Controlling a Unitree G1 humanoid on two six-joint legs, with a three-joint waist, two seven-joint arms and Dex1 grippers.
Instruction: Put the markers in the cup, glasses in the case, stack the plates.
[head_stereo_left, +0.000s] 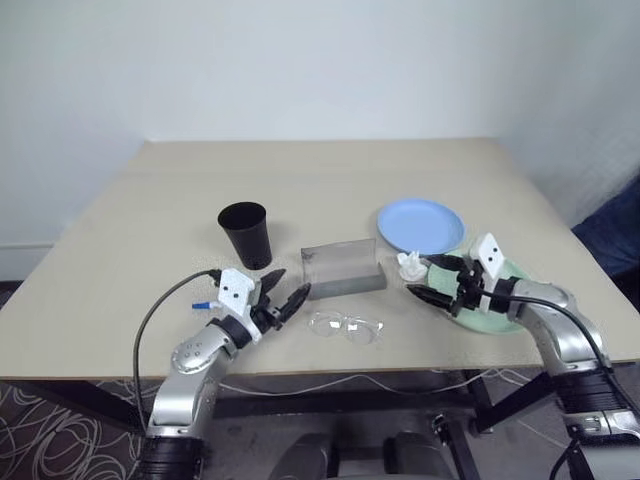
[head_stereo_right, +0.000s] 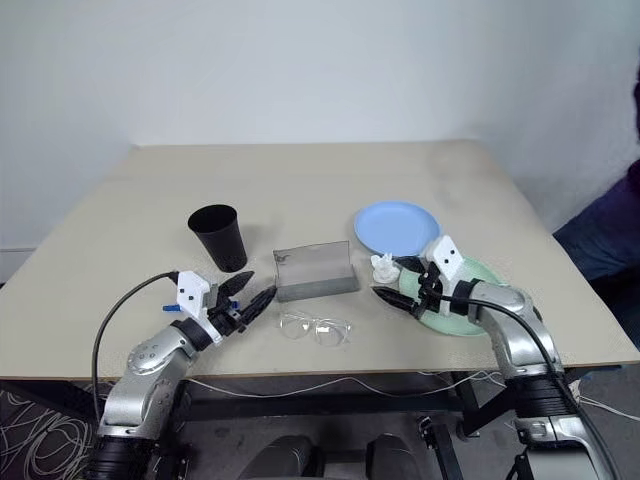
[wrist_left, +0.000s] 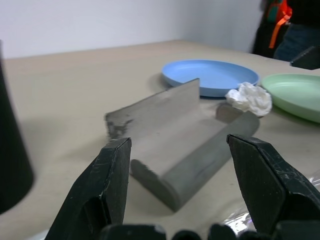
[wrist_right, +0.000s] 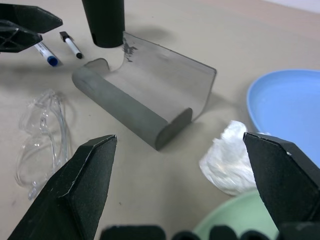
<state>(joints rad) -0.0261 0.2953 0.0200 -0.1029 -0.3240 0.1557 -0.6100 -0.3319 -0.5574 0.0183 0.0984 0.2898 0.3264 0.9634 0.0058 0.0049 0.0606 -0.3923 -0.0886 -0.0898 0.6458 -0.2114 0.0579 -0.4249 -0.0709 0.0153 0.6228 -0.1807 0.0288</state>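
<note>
The small white crumpled lump (head_stereo_left: 411, 266) will hold together as a wad rather than open up when the robot carries it, because tight creases (wrist_right: 231, 159) bunch it all over.
The black cup (head_stereo_left: 245, 233) stands upright left of the grey case (head_stereo_left: 343, 268), which lies with its smoky lid raised. The clear glasses (head_stereo_left: 346, 326) rest on the table in front of the case. My left gripper (head_stereo_left: 289, 287) is open, level, pointing at the case's left end, with nothing between its fingers. Both markers lie by that wrist: the blue-capped marker (wrist_right: 45, 54) and the black-capped marker (wrist_right: 72, 45). The light blue plate (head_stereo_left: 420, 225) sits right of the case. My right gripper (head_stereo_left: 430, 280) hovers open over the left edge of the mint green plate (wrist_left: 295, 95).
A small white crumpled lump (head_stereo_left: 410, 265) lies between the case and the two plates. The tan table (head_stereo_left: 320, 180) has free room at the back and far left. A pale wall stands behind it. Cables hang below the front edge.
</note>
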